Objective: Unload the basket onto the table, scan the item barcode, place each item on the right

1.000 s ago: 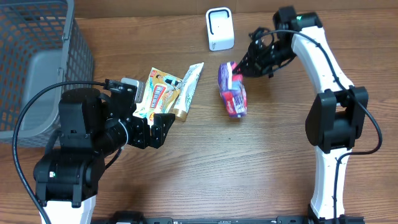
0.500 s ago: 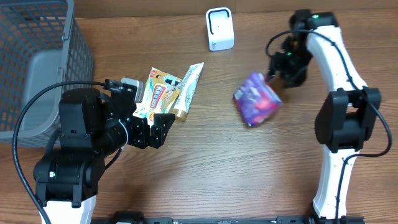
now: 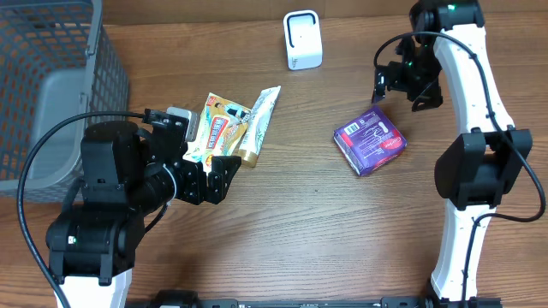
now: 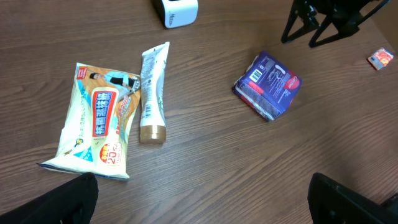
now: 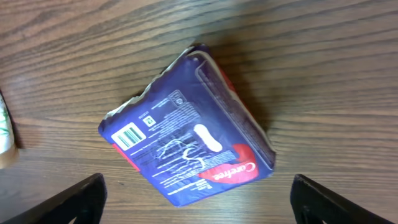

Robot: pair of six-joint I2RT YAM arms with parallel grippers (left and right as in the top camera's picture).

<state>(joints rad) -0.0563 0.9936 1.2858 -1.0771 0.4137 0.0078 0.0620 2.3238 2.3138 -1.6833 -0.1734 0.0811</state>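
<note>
The robot's left gripper is far from where the purple Carefree pack lies, so next the right gripper moves the pack closer to the middle and then backs off for the left gripper.
A purple Carefree pack lies flat on the wooden table, its white barcode facing up at the left end in the right wrist view. The same pack shows in the left wrist view. The white scanner stands at the back centre, well left of the pack. My right gripper hovers open above and behind the pack, holding nothing; its fingertips frame the pack from above. My left gripper sits open near the front left, empty, far from the pack.
A wipes packet and a cream tube lie side by side left of centre. A grey wire basket fills the far left. A small orange item lies at the far right in the left wrist view.
My right gripper carried the purple pack away from the scanner to the right, opened and let it go; the pack now rests on the table. The left arm has not moved.
</note>
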